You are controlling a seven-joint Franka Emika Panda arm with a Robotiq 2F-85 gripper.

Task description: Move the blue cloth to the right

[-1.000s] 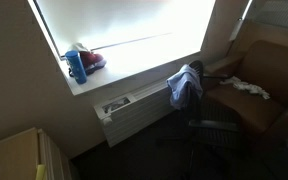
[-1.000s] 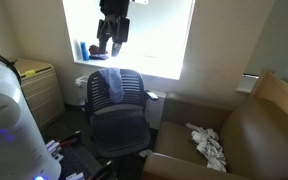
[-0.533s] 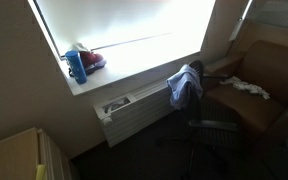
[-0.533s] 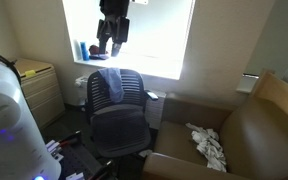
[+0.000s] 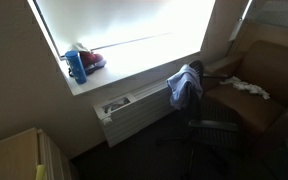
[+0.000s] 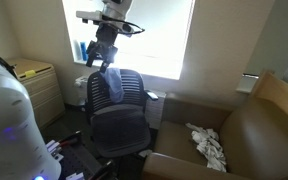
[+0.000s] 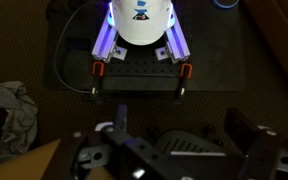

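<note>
Next, I reach out toward the chair's backrest and turn toward the blue cloth hanging there [image 5: 185, 79], because my gripper points down by the robot base [image 7: 141, 22], short of the chair's backrest.
The blue cloth [image 6: 109, 86] hangs over the backrest of a black office chair [image 6: 119, 125] in front of the bright window; it also shows in an exterior view [image 5: 183, 86]. My gripper [image 6: 102, 60] points down high in the air by the robot base, well away from the cloth and the backrest. In the wrist view its two fingers stand wide apart, so the gripper [image 7: 184, 132] is open and empty. The blue cloth is not discernible in the wrist view.
A white crumpled cloth [image 6: 208, 146] lies on a brown armchair [image 6: 254, 135] beside the office chair. A blue bottle [image 5: 76, 66] and a red item stand on the window sill. The robot base [image 7: 141, 18] is in front of the chair. A cabinet [image 6: 39, 85] stands by the wall.
The arm has swung down and toward the chair; my gripper has come a little lower in the exterior view, still well away from the blue cloth. The cloth has not moved.
</note>
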